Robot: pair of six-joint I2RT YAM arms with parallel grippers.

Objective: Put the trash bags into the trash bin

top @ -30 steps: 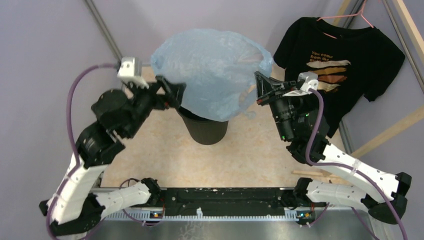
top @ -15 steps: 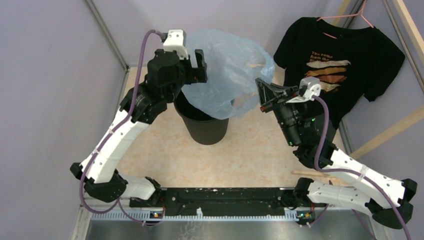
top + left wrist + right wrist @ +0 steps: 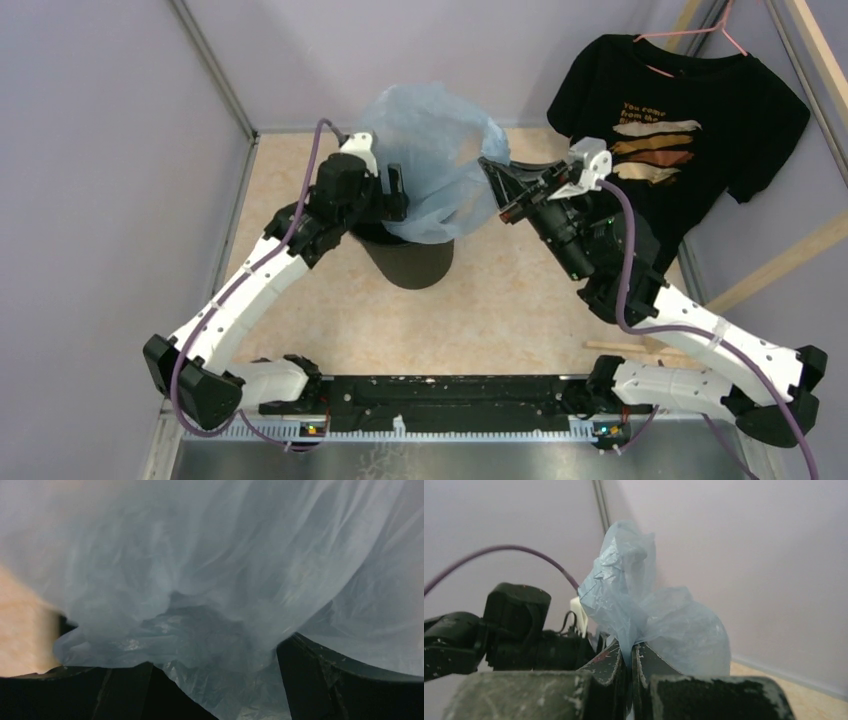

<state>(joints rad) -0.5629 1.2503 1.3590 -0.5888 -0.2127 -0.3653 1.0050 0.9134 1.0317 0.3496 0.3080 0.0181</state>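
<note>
Loose bag film point(image 3: 215, 640) is between the left gripper's open fingers, so the robot should back the left gripper clear and bring the bag's bunched edge over the bin point(image 3: 418, 234) with the right gripper.
The light-blue trash bag point(image 3: 432, 150) billows above the round black trash bin point(image 3: 410, 265), and its lower part hangs into the bin's mouth. My left gripper point(image 3: 394, 196) is at the bin's left rim, pressed into the bag with its fingers wide apart. In the left wrist view the bag point(image 3: 210, 570) fills the frame, and film lies loose between the open left gripper's point(image 3: 215, 685) two fingers. My right gripper point(image 3: 492, 178) is to the right of the bin, shut on the bag's bunched edge. The right wrist view shows the right gripper point(image 3: 630, 652) pinching the bag point(image 3: 634, 605).
A black printed T-shirt point(image 3: 690, 110) hangs on a pink hanger at the back right, close behind my right arm. Wooden struts point(image 3: 780, 265) stand at the right. A metal post point(image 3: 212, 70) and purple walls close in the left and back.
My left arm moved down at the bin's left side into the bag at the bin's mouth. The bag sank lower. My right gripper moved left toward the bin with the bag's edge.
</note>
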